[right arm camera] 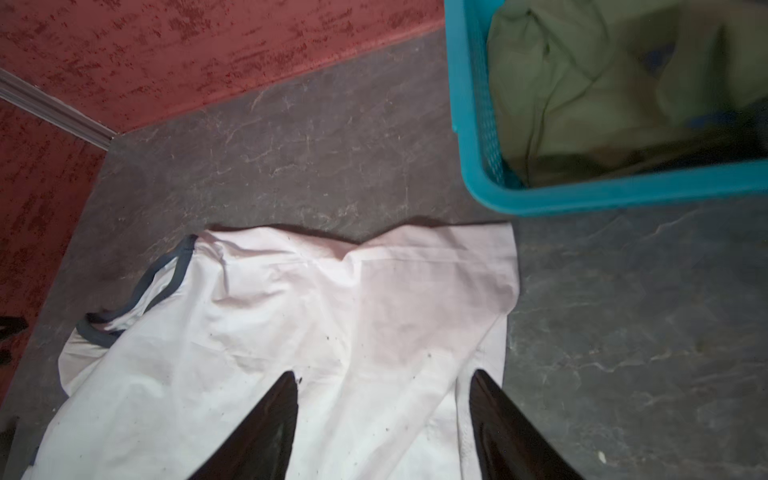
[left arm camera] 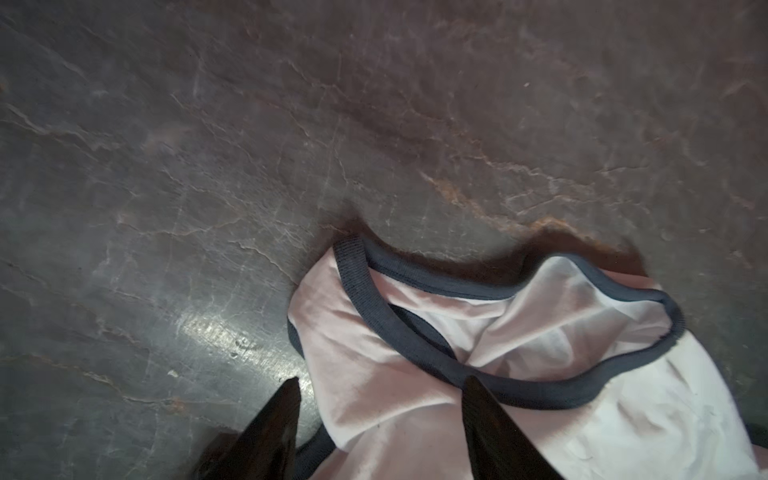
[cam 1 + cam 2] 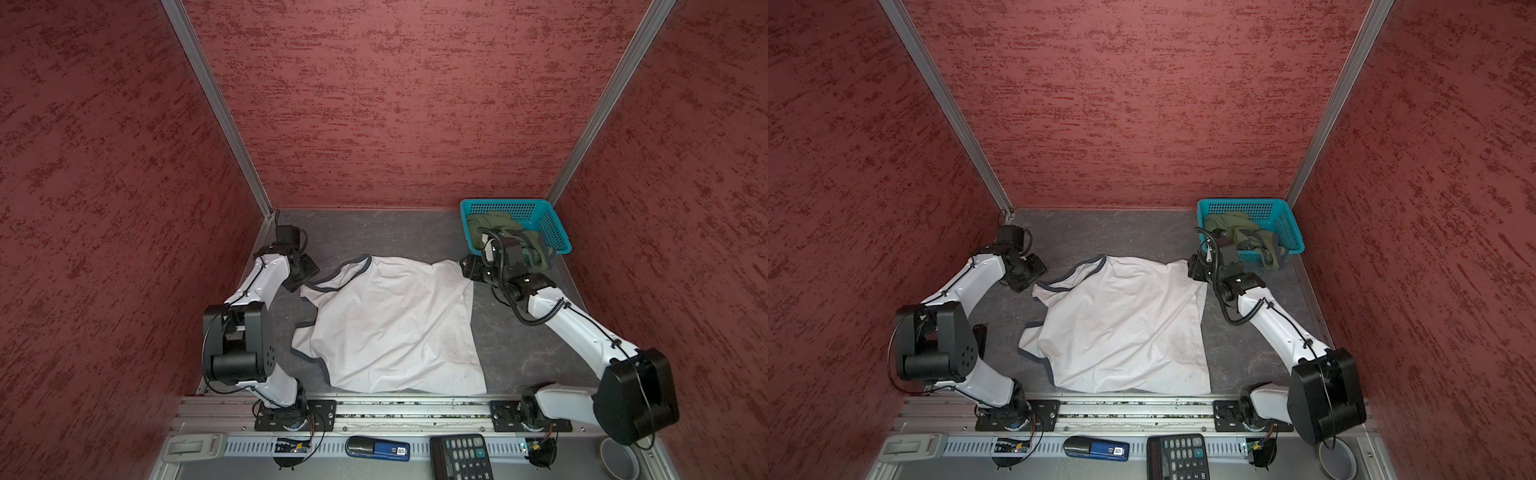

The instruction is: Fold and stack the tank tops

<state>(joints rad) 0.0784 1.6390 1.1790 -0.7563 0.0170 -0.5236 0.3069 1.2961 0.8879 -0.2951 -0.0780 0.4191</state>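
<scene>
The white tank top's far edge (image 1: 350,254) is buckled from the armhole to the hem corner, so next my left gripper pulls the armhole end of that edge tight while my right gripper takes that corner (image 1: 504,238).
The white tank top (image 3: 390,328) (image 3: 1125,328) with dark navy trim lies spread out on the dark grey table, straps toward the left. My left gripper (image 3: 300,277) (image 2: 382,380) hovers open over its far strap (image 2: 399,332); the cloth lies loose between the fingers. At the shirt's far right hem corner (image 1: 490,257), my right gripper (image 3: 468,268) (image 1: 384,374) is also open, with the white cloth below it. The olive green tank top (image 3: 494,226) (image 1: 582,83) sits crumpled in the teal basket (image 3: 544,232) (image 1: 623,199), partly hanging over its near rim.
The basket stands in the far right corner against the red walls (image 3: 374,104). Along the front rail (image 3: 395,409) lie a calculator (image 3: 461,457), a blue and black tool (image 3: 376,449), a pale grey device (image 3: 193,446) and a grey cup (image 3: 619,459).
</scene>
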